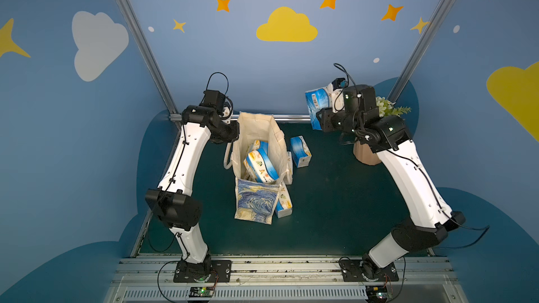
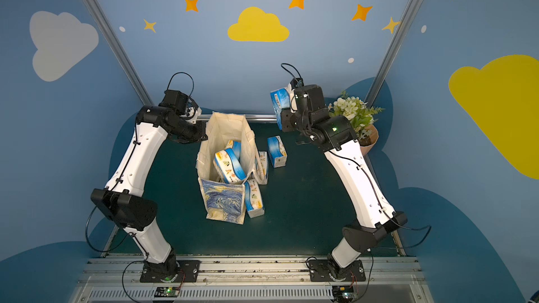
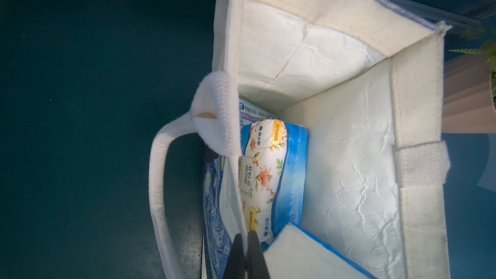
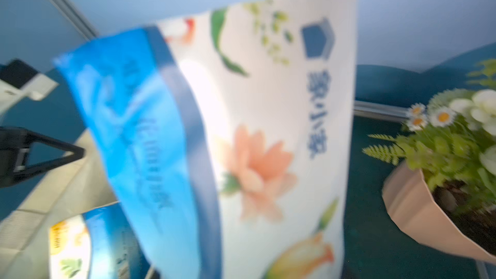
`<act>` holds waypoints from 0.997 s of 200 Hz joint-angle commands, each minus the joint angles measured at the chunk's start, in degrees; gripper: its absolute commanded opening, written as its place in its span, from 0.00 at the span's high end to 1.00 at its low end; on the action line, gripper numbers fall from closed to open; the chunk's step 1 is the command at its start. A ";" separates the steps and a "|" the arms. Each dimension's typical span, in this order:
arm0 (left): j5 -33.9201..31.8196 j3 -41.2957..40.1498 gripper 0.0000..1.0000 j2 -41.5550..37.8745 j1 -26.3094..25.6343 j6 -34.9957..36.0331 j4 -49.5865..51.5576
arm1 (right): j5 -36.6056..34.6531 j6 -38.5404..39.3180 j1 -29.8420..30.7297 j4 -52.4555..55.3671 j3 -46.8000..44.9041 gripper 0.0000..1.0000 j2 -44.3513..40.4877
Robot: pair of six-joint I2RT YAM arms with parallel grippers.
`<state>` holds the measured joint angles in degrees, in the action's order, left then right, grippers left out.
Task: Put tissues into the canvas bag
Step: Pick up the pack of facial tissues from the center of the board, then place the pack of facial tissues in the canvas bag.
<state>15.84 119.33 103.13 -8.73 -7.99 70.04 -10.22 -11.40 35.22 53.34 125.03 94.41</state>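
Note:
The held tissue pack [image 1: 316,104] hangs higher than the bag's rim, so my right gripper should keep going to the open room at the bag's back [image 1: 255,129] and let go there.
The canvas bag [image 1: 256,129] stands open in mid-table, its blue-yellow print [image 1: 256,202] facing the front edge. Several tissue packs [image 1: 261,166] lie inside it, also seen in the left wrist view [image 3: 268,173]. My left gripper [image 3: 247,233] is shut on the bag's left rim, pinching the fabric wall beside the handle [image 3: 158,183]. My right gripper [image 1: 328,103] is raised high at the back right, shut on one white-and-blue tissue pack [image 1: 316,103], which fills the right wrist view [image 4: 255,130] and hides the fingers. In both top views the held pack [image 2: 278,103] hangs right of the bag's mouth.
More tissue packs lie on the dark green table: one right of the bag [image 1: 300,151], one against its front right corner [image 1: 284,204], one tucked along its right side [image 1: 289,167]. A peach flowerpot [image 1: 366,155] with white flowers [image 1: 388,107] stands under the right arm.

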 commanded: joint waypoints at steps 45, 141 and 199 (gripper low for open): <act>0.03 1.51 0.96 0.76 0.02 -0.65 -1.40 | 7.96 0.60 8.49 -2.17 17.14 0.57 15.72; -0.45 1.79 0.96 0.29 0.12 -0.70 -2.01 | 14.28 -3.88 12.01 -2.91 23.08 0.52 29.06; -1.03 0.54 0.96 -0.60 0.44 -0.98 -3.04 | 10.96 -5.89 12.85 1.99 22.73 0.46 31.20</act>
<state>15.59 119.42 103.15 -8.73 -8.82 69.73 2.44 -15.88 48.01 53.39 147.00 125.89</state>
